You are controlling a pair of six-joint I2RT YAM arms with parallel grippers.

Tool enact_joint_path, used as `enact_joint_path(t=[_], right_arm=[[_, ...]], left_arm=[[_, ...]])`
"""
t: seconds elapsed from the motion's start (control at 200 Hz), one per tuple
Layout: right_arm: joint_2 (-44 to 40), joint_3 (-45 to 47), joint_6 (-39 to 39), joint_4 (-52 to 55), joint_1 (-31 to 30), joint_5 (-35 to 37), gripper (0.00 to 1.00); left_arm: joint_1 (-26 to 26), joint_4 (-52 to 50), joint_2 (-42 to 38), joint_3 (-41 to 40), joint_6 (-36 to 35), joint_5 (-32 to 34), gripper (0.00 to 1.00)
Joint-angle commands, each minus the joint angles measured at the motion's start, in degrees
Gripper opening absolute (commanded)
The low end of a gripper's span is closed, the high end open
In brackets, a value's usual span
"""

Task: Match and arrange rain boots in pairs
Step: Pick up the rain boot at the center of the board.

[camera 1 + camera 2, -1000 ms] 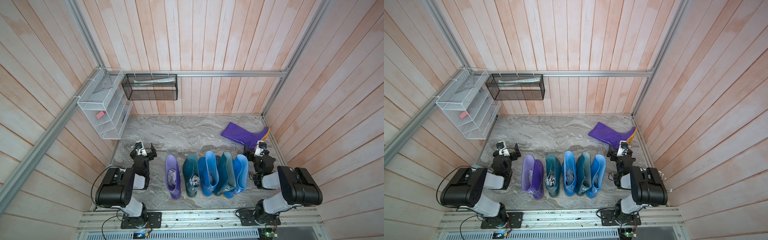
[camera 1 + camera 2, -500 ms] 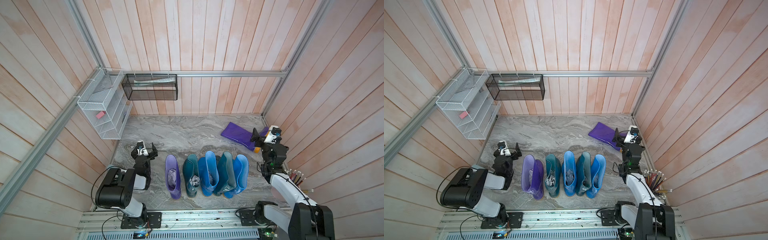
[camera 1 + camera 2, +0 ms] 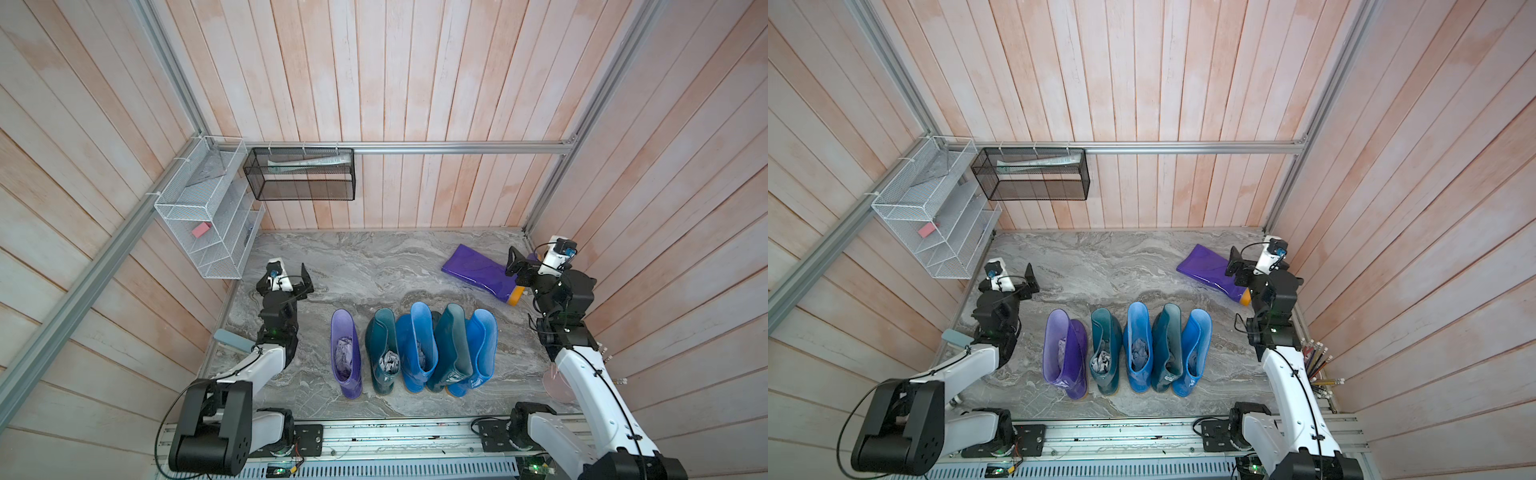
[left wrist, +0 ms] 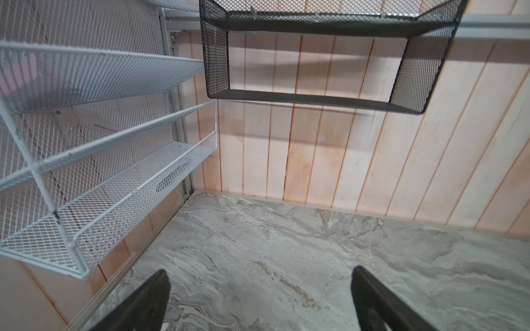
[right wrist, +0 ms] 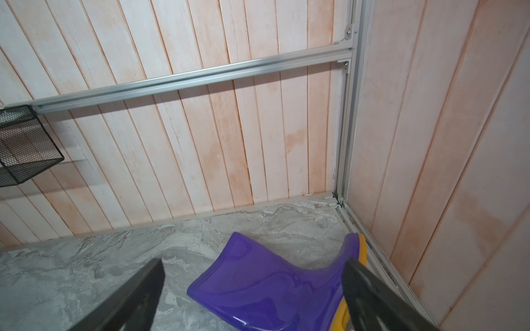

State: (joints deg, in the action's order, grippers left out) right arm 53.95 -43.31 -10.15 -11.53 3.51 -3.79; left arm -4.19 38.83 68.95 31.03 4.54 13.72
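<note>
My right gripper should back away while my left gripper lifts the teal boot [image 3: 384,324] out, because that boot fills the spot [image 3: 382,361] beside the standing purple boot.
Several rain boots stand upright in a row at the front: a purple one [image 3: 345,353] at the left end, then teal [image 3: 382,349], blue [image 3: 415,345], teal [image 3: 451,345] and blue [image 3: 480,349]. A darker purple boot [image 3: 478,270] lies on its side at the back right, its orange sole toward the right wall. My right gripper [image 3: 517,268] hangs open high above its foot end; in the right wrist view the boot [image 5: 258,286] lies between the spread fingers [image 5: 370,295]. My left gripper [image 3: 291,282] is open over bare floor, left of the row.
A white wire rack [image 3: 203,224] hangs on the left wall and a black mesh basket [image 3: 299,174] on the back wall. A pink pencil cup [image 3: 557,386] stands by the right arm's base. The right wall runs close to the lying boot.
My right arm has risen straight up, its gripper staying open. The left arm has risen too, and the boots have not moved.
</note>
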Motion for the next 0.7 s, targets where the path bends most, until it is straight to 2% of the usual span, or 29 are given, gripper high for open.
enact_joint_path(t=[0.0, 0.22, 0.335, 0.48, 0.695], right_arm=[[-0.5, -4.0, -2.3, 10.1, -0.3, -1.9, 0.98], [-0.7, -13.4, -1.4, 24.9, -0.4, -5.9, 0.98], [-0.4, -17.9, -0.4, 32.2, -0.4, -6.0, 0.98], [0.3, -20.2, -0.4, 36.5, -0.5, -6.4, 0.98], [0.8, -19.4, -2.1, 36.7, -0.4, -7.3, 0.98]], left_arm=[[-1.7, -21.6, -4.0, 11.6, 6.9, -0.4, 1.0], [-10.0, -48.6, -5.7, 33.6, 13.6, 1.2, 1.0], [-14.2, -63.7, -3.5, 44.5, 18.4, -2.1, 1.0], [-19.4, -77.4, -0.4, 53.4, 20.8, -8.0, 1.0], [-31.7, -96.0, 4.2, 65.7, 24.0, -1.1, 1.0]])
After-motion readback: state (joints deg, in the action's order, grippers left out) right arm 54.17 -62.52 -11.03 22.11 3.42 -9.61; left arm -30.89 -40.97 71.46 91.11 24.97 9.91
